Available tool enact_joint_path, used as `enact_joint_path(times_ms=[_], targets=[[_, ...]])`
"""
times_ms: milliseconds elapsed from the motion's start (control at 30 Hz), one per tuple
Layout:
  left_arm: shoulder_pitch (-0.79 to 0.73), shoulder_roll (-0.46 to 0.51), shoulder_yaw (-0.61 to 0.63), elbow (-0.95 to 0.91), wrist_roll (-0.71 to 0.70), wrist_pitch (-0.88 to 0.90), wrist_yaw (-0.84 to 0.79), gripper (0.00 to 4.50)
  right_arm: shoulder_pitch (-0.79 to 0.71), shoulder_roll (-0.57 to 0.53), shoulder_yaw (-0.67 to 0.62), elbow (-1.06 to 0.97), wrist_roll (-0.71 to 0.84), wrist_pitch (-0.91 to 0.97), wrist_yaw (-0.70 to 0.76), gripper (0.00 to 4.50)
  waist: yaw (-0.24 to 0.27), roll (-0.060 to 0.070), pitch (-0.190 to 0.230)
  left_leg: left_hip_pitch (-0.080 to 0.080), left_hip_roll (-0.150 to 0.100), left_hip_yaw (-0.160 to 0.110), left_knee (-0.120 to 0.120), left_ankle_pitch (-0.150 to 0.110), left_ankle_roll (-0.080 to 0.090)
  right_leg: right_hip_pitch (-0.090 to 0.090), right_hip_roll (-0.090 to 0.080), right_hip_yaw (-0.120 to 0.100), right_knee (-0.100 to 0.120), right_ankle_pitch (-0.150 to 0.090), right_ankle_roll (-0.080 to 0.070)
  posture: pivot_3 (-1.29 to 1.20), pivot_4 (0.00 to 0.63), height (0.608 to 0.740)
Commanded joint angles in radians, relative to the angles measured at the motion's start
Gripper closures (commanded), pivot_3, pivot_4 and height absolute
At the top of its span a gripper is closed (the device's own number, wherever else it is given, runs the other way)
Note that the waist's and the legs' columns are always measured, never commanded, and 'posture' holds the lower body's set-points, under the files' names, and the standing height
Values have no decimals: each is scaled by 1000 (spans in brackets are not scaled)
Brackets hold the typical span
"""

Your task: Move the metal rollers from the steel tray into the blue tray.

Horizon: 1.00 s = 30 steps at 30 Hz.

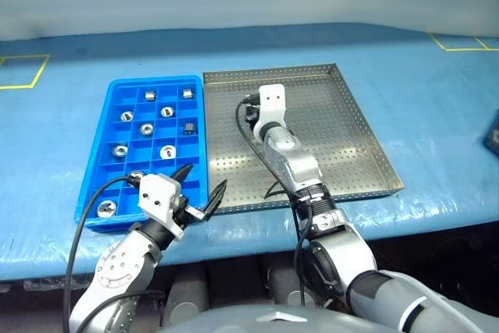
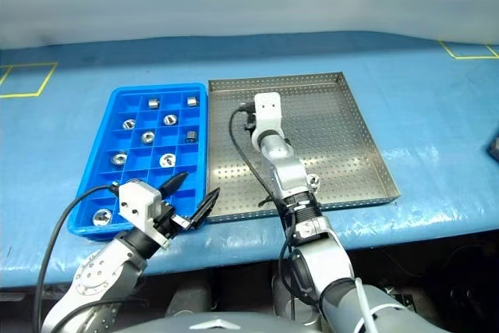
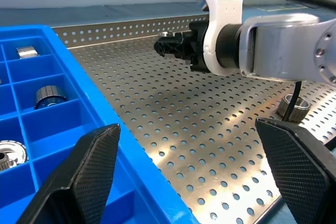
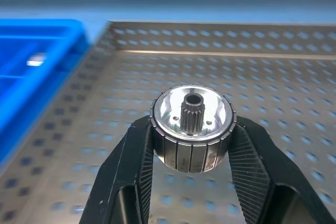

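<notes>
The robot's right gripper holds the roller level by its ribbed side (image 4: 191,154), so it should keep carrying the roller until it is over the blue tray's empty compartment (image 2: 189,182) by the left gripper.
My right gripper (image 4: 191,132) is shut on a metal roller (image 4: 192,114), a shiny ribbed ring with a toothed hub, held just above the perforated floor of the steel tray (image 1: 343,138) in its left half. Another roller (image 2: 313,182) lies near that tray's front rim, beside my right arm. To the left stands the blue tray (image 1: 156,81), with several rollers (image 1: 146,129) sitting in separate compartments. My left gripper (image 1: 204,181) is open and holds nothing, at the front edge where the two trays meet.
Both trays rest on a table under a blue cover (image 1: 437,91) with yellow tape marks (image 1: 23,72) at the far corners. A dark object (image 1: 493,134) pokes in at the right edge. The table's front edge runs just below the trays.
</notes>
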Motion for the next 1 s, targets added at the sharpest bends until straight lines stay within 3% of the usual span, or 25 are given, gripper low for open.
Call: enact_joint_path(times_ms=[33, 233, 467, 867, 900, 1000], targets=[[37, -17, 11, -34, 40, -56, 34, 0, -5, -24, 93, -180, 44, 134, 173, 2809, 7, 0, 0, 0, 0, 0, 0, 0, 0, 0, 0, 0, 0, 0, 0, 131, 150, 740], [139, -42, 10, -41, 87, -148, 60, 0, -11, -85, 242, -298, 57, 264, 370, 2809, 32, 0, 0, 0, 0, 0, 0, 0, 0, -1, -1, 0, 0, -1, -1, 185, 150, 740], [251, -56, 11, -40, 118, -235, 64, 0, 4, -128, 353, -334, 48, 319, 500, 2809, 62, -1, 0, -1, 0, 1, 0, 0, 0, -2, -1, 0, -1, -1, -1, 234, 150, 740], [281, -62, -14, -27, 117, -267, 61, 0, 40, -160, 388, -344, 36, 406, 530, 2809, 77, -1, 1, -2, 0, 2, -1, -1, -1, -3, -2, 0, -4, -1, -1, 227, 150, 740], [281, -62, -15, -26, 116, -268, 60, 0, 42, -163, 386, -351, 37, 413, 529, 2048, 77, -1, 1, -2, 0, 2, -1, -1, -1, -3, -2, 0, -5, -1, -1, 224, 150, 740], [272, -58, -18, -21, 110, -262, 51, 0, 65, -177, 361, -397, 47, 451, 518, 1135, 80, -1, 1, -2, 0, 2, -1, -1, -1, -2, -2, 0, -6, -1, -1, 203, 150, 740]])
